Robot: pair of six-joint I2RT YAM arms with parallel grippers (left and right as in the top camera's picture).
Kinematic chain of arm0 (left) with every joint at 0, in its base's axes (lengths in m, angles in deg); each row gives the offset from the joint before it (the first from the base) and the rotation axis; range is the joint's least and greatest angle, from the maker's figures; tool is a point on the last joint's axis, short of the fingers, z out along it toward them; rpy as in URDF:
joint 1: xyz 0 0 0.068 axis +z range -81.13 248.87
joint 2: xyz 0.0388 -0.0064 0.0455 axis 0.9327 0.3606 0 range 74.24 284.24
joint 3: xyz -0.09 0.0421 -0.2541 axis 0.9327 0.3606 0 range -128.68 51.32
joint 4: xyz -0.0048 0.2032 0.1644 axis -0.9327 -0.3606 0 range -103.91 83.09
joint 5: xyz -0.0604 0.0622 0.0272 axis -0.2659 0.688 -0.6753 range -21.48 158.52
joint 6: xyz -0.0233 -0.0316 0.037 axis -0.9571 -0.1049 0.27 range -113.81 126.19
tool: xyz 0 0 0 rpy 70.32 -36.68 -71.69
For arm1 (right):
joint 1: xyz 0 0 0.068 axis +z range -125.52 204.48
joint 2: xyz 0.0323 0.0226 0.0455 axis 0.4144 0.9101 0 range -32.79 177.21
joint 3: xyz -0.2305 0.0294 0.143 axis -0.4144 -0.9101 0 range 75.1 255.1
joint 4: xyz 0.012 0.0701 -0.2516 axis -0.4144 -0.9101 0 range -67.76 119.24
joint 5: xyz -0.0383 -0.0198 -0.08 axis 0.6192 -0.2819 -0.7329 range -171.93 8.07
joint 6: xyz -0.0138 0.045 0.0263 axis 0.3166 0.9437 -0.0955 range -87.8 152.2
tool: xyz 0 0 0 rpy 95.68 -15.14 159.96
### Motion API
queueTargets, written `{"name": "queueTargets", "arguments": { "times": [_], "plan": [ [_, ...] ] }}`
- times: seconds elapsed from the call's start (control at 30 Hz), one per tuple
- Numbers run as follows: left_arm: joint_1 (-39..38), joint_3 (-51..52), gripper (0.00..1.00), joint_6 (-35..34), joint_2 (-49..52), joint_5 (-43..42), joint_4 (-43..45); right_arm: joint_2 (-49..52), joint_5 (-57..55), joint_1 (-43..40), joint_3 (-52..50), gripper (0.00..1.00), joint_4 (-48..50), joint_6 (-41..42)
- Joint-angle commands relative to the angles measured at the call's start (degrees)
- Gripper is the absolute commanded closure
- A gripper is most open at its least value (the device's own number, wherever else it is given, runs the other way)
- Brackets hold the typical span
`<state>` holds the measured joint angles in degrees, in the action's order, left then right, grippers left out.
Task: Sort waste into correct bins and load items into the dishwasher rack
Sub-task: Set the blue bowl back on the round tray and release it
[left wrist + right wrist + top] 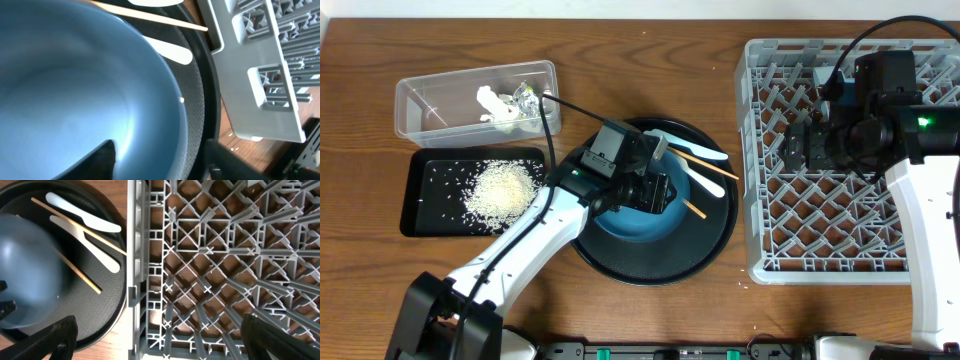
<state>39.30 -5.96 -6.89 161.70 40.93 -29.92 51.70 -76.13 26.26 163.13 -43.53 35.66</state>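
My left gripper has its fingers on both sides of the dish's rim on the rack's side (685, 207). It should move away, and my right gripper should grab that rim (686, 191) to load the dish.
The dark blue dish (635, 225) lies in the large round black tray (710, 240). My left gripper (658, 190) is open and straddles the dish's rim: in the left wrist view (160, 150) one finger is inside the dish (75, 90) and the other is outside it. Two pale knives (698, 153) and wooden chopsticks (705, 166) lie on the round tray beside the dish. My right gripper (810, 145) is open and empty above the left side of the grey rack (850, 240). The right wrist view (160, 325) shows the rack (225, 255), knives (82, 212) and chopsticks (80, 272).
The clear tub (430, 100) at the back left holds white tissue (495, 105) and the yellow-and-silver wrapper (527, 97). The black rectangular tray (420, 215) in front of it holds a pile of rice (500, 188). The rack's corner (260, 65) is close to the round tray.
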Motion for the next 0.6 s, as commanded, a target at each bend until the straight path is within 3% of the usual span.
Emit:
{"name": "queueTargets", "arguments": {
  "times": [0.0,0.23,0.37,0.57],
  "plan": [
    [0.7,-0.9,0.29,0.3,-3.8,1.1,-1.0,-0.1,0.4,-0.3,0.0,0.01,0.2,-0.4],
    [8.9,-0.9,0.24,0.4,-14.7,2.4,-9.6,-0.1,1.9,-0.1,0.0,0.01,4.3,-5.0],
    [16.7,-0.9,0.22,0.3,-18.8,9.7,-18.4,0.0,12.2,2.1,0.0,0.01,7.9,-7.7],
    [26.9,-0.9,0.20,0.3,-18.9,19.6,-29.4,2.6,13.5,10.5,0.0,0.01,10.7,-7.6]
  ]
}}
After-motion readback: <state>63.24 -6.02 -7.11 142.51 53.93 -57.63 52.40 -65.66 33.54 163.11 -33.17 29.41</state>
